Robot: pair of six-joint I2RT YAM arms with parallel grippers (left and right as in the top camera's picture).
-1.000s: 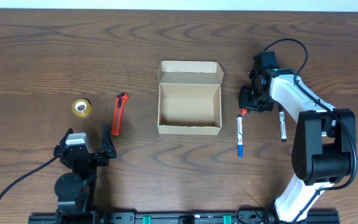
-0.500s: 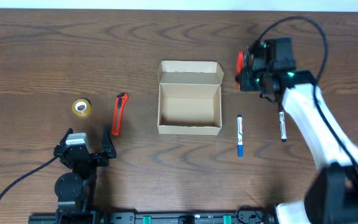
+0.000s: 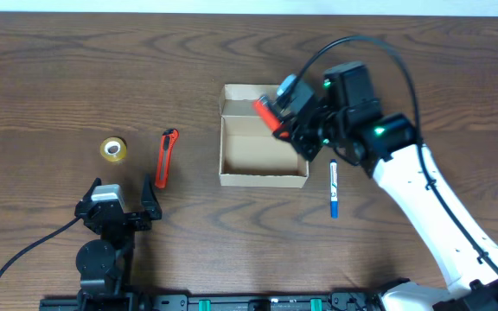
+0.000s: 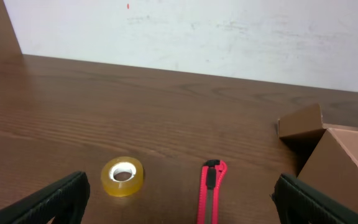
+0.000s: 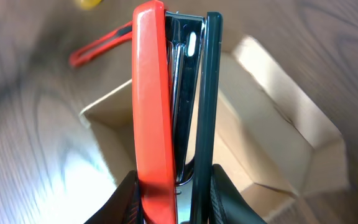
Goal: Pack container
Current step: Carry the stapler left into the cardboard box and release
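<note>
The robot's right gripper should go on going down and let go of the stapler low inside the box, with the lid flap folded back (image 3: 242,98) and the box's bottom (image 3: 261,155) clear for the stapler.
The container is an open tan cardboard box (image 3: 263,160) in the middle of the table, its lid flap folded back at the far side. It also shows in the right wrist view (image 5: 278,143) and at the right edge of the left wrist view (image 4: 347,168). My right gripper (image 3: 290,119) is shut on a red and black stapler (image 3: 267,111) and holds it in the air over the box's far right corner. In the right wrist view the stapler (image 5: 166,93) stands between the fingers (image 5: 176,196). My left gripper (image 3: 119,212) is open and empty near the front left.
A red box cutter (image 3: 166,157) and a yellow tape roll (image 3: 113,149) lie left of the box; both also show in the left wrist view, cutter (image 4: 211,193) and tape (image 4: 122,176). A blue marker (image 3: 334,190) lies right of the box.
My right gripper lifted the stapler from the table right of the box and swung it left over the box. The left arm has not moved.
</note>
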